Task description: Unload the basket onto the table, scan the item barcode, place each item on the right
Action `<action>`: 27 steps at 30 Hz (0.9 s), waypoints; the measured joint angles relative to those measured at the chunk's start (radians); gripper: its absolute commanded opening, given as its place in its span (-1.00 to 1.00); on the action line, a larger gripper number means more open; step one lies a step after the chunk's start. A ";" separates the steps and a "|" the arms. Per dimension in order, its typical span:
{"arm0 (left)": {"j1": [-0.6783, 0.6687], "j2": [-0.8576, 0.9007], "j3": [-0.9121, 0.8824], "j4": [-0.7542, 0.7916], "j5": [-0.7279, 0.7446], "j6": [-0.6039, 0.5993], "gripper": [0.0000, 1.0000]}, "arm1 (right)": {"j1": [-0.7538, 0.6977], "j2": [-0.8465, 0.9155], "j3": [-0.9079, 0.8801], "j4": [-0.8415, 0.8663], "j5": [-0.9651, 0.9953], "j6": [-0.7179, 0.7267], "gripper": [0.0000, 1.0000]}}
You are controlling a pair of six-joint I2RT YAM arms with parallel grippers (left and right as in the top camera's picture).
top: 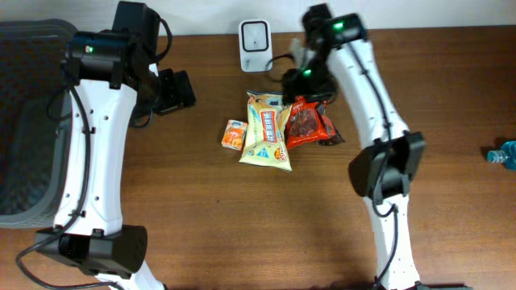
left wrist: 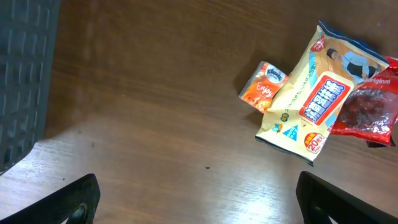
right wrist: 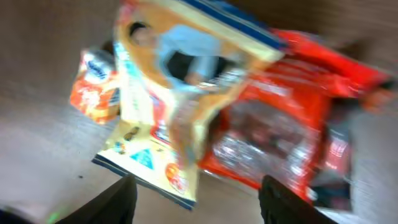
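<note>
The yellow snack bag's edge lies over part of the red snack bag. My right gripper should first separate the two, then pinch the red snack bag's middle to scan it.
Four packets lie in a heap mid-table: a yellow snack bag, a red snack bag partly under it, a dark packet sticking out from under the red bag, and a small orange tissue pack. A white barcode scanner stands at the table's back edge. My right gripper moves fast, partly open and closing, above the heap's far end, nothing between its fingers; its view is blurred. The left gripper hangs open over bare wood, left of the packets.
A grey mesh basket fills the left edge of the table. A blue bottle lies at the far right edge. Cables run along my arms.
</note>
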 measured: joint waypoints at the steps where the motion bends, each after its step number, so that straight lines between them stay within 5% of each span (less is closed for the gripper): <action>1: 0.000 0.000 0.000 0.000 0.000 0.000 0.98 | 0.035 -0.001 -0.027 0.035 0.005 0.019 0.15; 9: 0.000 0.000 0.000 0.000 0.000 0.000 0.98 | 0.165 -0.004 -0.367 0.368 0.014 0.204 -0.03; 11: 0.000 0.000 0.000 0.000 0.000 0.000 0.98 | 0.169 -0.011 -0.425 0.412 -0.017 0.213 -0.21; 16: 0.000 0.000 0.000 -0.001 0.000 0.000 0.98 | 0.143 -0.024 -0.287 0.314 -0.072 0.225 -0.16; 20: 0.000 0.000 0.000 0.000 0.000 0.000 0.98 | -0.013 -0.086 -0.182 0.242 -0.072 0.228 -0.57; 27: 0.000 0.000 0.000 0.000 0.000 0.000 0.98 | 0.136 -0.082 -0.592 0.514 -0.073 0.278 -0.76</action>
